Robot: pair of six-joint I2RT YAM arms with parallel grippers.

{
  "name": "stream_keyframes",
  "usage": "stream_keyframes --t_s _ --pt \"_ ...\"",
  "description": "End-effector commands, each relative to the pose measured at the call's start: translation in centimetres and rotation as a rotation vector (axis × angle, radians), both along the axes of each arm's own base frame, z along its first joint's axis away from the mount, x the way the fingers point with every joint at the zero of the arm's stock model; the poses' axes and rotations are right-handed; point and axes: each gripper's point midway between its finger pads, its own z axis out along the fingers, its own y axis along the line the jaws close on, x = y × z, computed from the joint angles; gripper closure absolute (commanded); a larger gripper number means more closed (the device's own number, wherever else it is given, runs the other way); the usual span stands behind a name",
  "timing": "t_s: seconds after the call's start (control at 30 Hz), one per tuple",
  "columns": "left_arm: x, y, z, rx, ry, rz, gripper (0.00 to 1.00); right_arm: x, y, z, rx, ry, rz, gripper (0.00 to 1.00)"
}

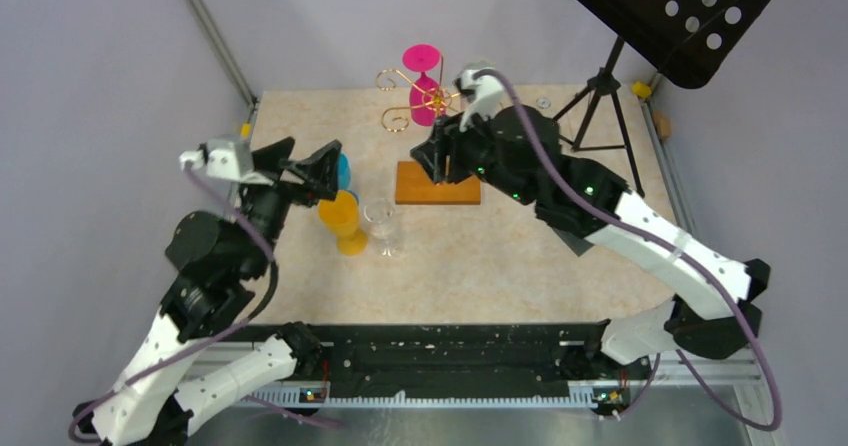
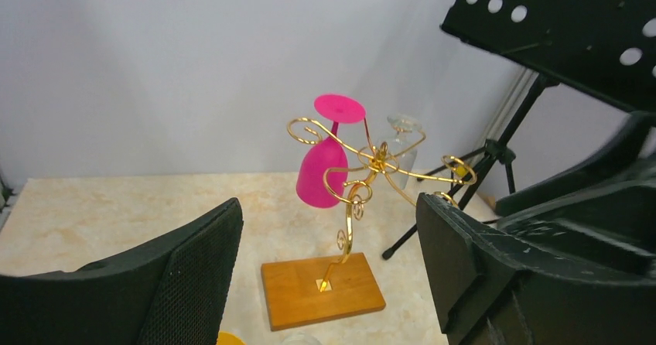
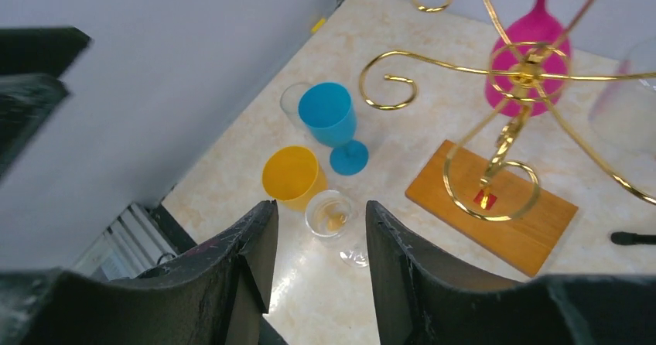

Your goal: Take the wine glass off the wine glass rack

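The pink wine glass's foot [image 1: 421, 58] is clear above the rack's arm, so my left gripper should keep going toward the foot's near edge [image 1: 407, 60] and close there.
The wine glass rack [image 1: 412, 94] is gold wire on an orange wooden base [image 1: 437, 183] at the table's back middle. A pink wine glass [image 1: 425, 86] hangs upside down from one of its arms. In the left wrist view a clear glass [image 2: 402, 140] hangs on the rack's far side. My right gripper [image 1: 438, 156] hovers open beside the rack pole, above the base, with nothing between its fingers [image 3: 255, 244]. My left gripper [image 1: 310, 171] is open and empty to the left, facing the rack [image 2: 363, 167].
Blue [image 1: 343, 171], yellow [image 1: 342, 221] and clear [image 1: 382, 228] glasses stand upright together on the table left of the base, right by the left gripper. A black music stand [image 1: 660, 6] on a tripod [image 1: 600, 96] rises at the back right. Grey walls close the sides.
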Motion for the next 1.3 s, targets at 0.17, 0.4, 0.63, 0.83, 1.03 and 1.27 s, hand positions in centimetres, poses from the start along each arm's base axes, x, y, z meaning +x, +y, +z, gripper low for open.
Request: stream_keyframes --t_s 0.17,0.4,0.63,0.83,1.03,1.27 --pt "6.0 -6.0 -0.4 0.016 0.145 -0.034 0.14 0.9 -7.8 4.6 0.270 -0.073 -0.236 0.53" --pt "13.1 -6.1 1.2 -0.127 0.211 -0.102 0.22 0.1 -9.4 4.1 0.281 -0.062 -0.244 0.53" --pt "19.7 -6.6 0.8 -0.208 0.319 -0.284 0.20 -0.5 -10.5 3.9 0.292 -0.060 -0.251 0.52" --pt "24.6 -7.2 -2.0 -0.305 0.410 -0.468 0.09 -0.6 -10.1 3.2 0.292 -0.039 -0.239 0.52" --pt "27.2 -8.9 -3.7 -0.319 0.447 -0.587 0.11 -0.5 -9.7 2.5 0.282 -0.021 -0.234 0.52" --pt "29.1 -10.1 -5.4 -0.354 0.483 -0.670 0.22 -0.5 -9.4 2.1 0.283 -0.007 -0.228 0.52"
